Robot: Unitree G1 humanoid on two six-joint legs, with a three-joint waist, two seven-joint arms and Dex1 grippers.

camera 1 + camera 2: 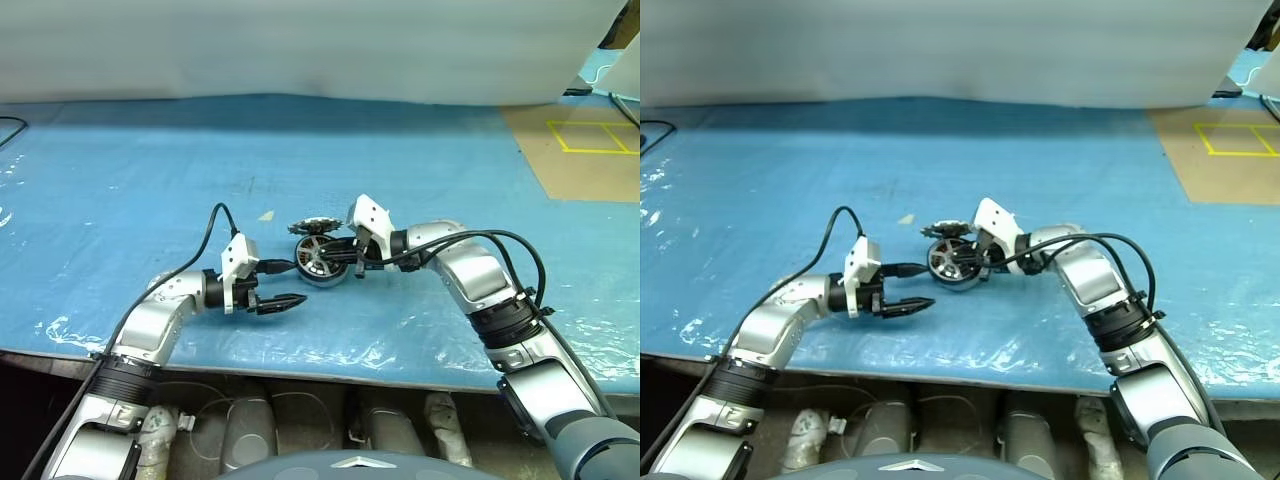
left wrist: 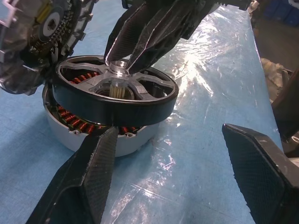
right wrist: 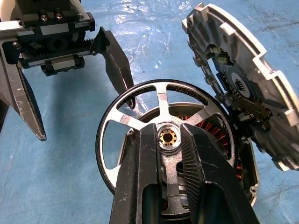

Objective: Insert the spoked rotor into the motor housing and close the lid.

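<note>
The rotor's rim (image 2: 172,100) is tipped past the housing's edge away from the lid, so my right gripper should pick up the rotor and move it toward the lid (image 1: 315,226).
The spoked rotor (image 3: 161,105), with its black rim and silver spokes, sits tilted on top of the motor housing (image 2: 135,140). Copper windings (image 3: 212,130) show beneath it. My right gripper (image 3: 167,133) is shut on the rotor's silver hub, reaching in from the right in the eye views. The lid (image 3: 243,88), grey and toothed, leans on edge against the far side of the housing, also seen as the lid (image 1: 312,226). My left gripper (image 1: 285,302) is open, low over the table just left of the housing, holding nothing.
Everything rests on a blue plastic-covered table (image 1: 150,180) whose front edge (image 1: 300,360) runs close below the arms. A brown board with yellow tape (image 1: 590,140) lies at the back right. A black cable (image 1: 210,235) loops over the left arm.
</note>
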